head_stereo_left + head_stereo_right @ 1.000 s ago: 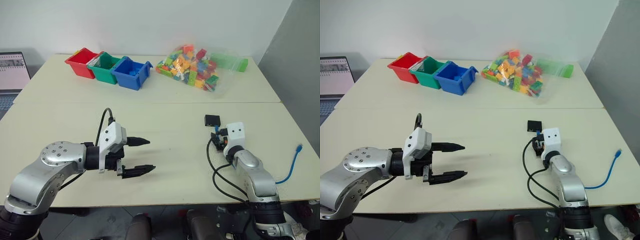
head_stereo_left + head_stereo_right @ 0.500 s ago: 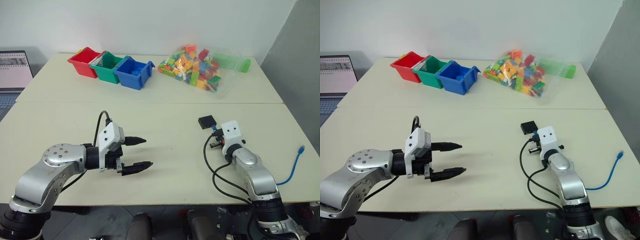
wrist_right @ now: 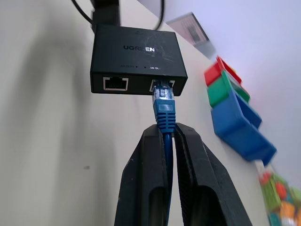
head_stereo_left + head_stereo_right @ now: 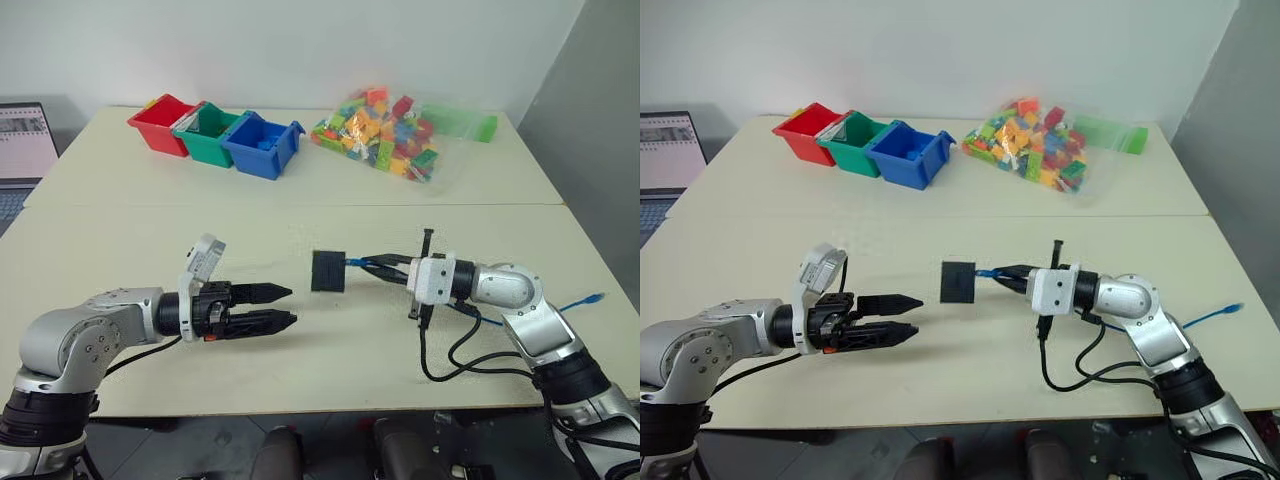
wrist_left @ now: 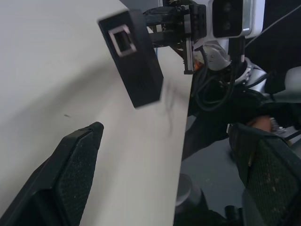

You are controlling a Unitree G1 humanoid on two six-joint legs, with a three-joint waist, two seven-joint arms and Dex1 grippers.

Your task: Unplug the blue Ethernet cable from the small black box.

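Note:
Next, I grip the box [image 4: 328, 271] firmly with my left gripper before my right gripper takes the plug again, because the small black box hangs free from the cable in my right gripper [image 4: 355, 262].
The small black box [image 4: 327, 270] hangs just above the middle of the table, its flat face towards me. The blue Ethernet cable [image 3: 163, 107] is plugged into one of two ports on its side. My right gripper [image 4: 378, 265] points left and is shut on the cable right behind the plug. The rest of the cable trails right along the arm to a loose plug [image 4: 597, 298] near the table's right edge. My left gripper [image 4: 282, 306] is open and points right at the box from a short distance. The box [image 5: 134, 56] shows between its fingers [image 5: 70, 174].
Red [image 4: 162, 124], green [image 4: 208, 133] and blue [image 4: 262, 146] bins stand at the back left. A clear bag of coloured bricks [image 4: 390, 135] lies at the back right. A laptop [image 4: 25, 140] sits at the far left. Black robot cables [image 4: 470, 355] loop under my right arm.
My right gripper has shut on the blue cable and swung left and up, turning level and carrying the box from the right side to the middle. My left gripper has rolled in place.

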